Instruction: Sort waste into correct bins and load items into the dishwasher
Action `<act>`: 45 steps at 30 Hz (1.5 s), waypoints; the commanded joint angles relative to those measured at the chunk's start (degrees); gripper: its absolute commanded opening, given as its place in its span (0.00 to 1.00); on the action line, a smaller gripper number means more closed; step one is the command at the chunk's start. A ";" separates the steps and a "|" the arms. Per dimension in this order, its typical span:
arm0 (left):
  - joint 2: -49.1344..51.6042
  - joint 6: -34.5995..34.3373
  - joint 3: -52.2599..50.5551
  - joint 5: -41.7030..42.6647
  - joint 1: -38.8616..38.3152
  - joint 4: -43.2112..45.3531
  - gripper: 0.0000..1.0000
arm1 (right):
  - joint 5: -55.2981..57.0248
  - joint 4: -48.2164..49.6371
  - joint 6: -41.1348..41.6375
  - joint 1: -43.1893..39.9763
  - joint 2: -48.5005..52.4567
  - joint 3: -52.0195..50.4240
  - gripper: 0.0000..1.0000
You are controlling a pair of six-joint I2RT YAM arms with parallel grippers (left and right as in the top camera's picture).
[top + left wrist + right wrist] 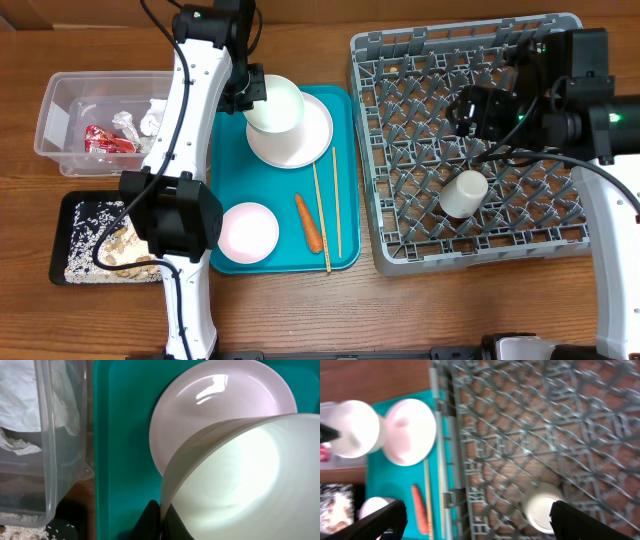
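My right gripper should keep going toward the bowl (pixel 277 108) until its open fingers straddle the white bowl's rack-side rim, as that rim is clear of my left gripper.
My left gripper (pixel 246 92) is shut on the rim of a white bowl (pixel 276 104), held tilted above the pinkish plate (pixel 305 140) on the teal tray; the wrist view shows the rim pinched between my fingers (pixel 162 517). A second bowl (pixel 248 232), the carrot (pixel 309 222) and the chopsticks (pixel 328 210) lie on the tray. My right gripper (pixel 470 110) is open and empty over the grey dish rack (pixel 385 240), above the white cup (pixel 464 194). The clear tub (pixel 55 100) holds tissue (pixel 150 115) and the red wrapper (pixel 105 140). The black tray (pixel 72 205) holds rice.
The teal tray (pixel 225 160) lies between the bins and the rack. My left arm's elbow is over the black tray's right edge. The right wrist view shows the cup (pixel 542 507), carrot (pixel 418 505) and plate (pixel 410 432).
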 commanded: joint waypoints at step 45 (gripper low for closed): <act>-3.50 6.93 5.53 11.15 -17.31 -1.73 0.04 | 6.97 5.68 0.04 14.91 15.93 1.14 0.71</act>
